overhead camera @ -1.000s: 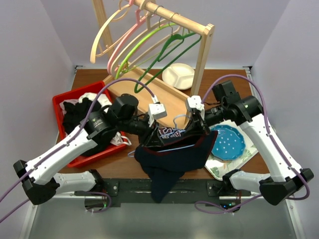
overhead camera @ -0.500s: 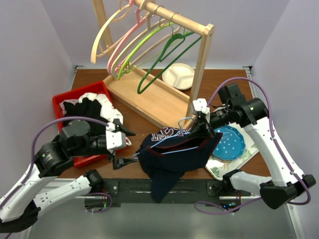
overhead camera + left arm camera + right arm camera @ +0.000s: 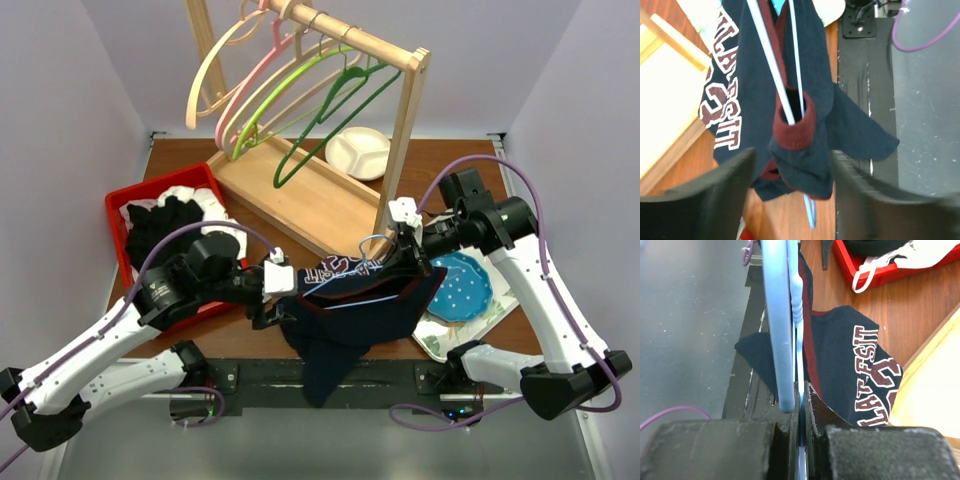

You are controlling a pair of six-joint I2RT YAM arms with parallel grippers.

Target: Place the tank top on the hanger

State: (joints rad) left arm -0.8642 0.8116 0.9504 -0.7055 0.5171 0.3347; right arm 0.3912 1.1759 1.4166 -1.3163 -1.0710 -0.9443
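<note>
My right gripper is crowding the hanger's hook (image 3: 373,241), so next my left gripper pinches the tank top's bunched shoulder (image 3: 801,167) with the hanger inside and takes both to the rack.
The dark navy tank top (image 3: 350,315) with dark red trim hangs draped over the thin light-blue hanger (image 3: 362,299) above the table's front edge; its lower part falls past the edge. My right gripper (image 3: 403,253) is shut on the hanger just under its hook. In the right wrist view the pads (image 3: 812,405) pinch the hanger (image 3: 780,315) beside the tank top (image 3: 850,365). My left gripper (image 3: 277,308) is at the garment's left end and open. In the left wrist view its jaws (image 3: 794,155) stand either side of the tank top's bunched shoulder (image 3: 800,165), where the hanger's tip (image 3: 810,216) pokes out.
A wooden rack (image 3: 403,125) at the back carries cream, pink, light green and dark green hangers (image 3: 330,125). A red bin (image 3: 115,225) of black and white clothes is on the left. A white divided plate (image 3: 358,152) lies behind the rack; a blue plate (image 3: 460,285) on a tray lies right.
My left gripper let go of the garment, opened and swung back left, then returned to the tank top's left end. The right gripper kept the hanger and shifted slightly right.
</note>
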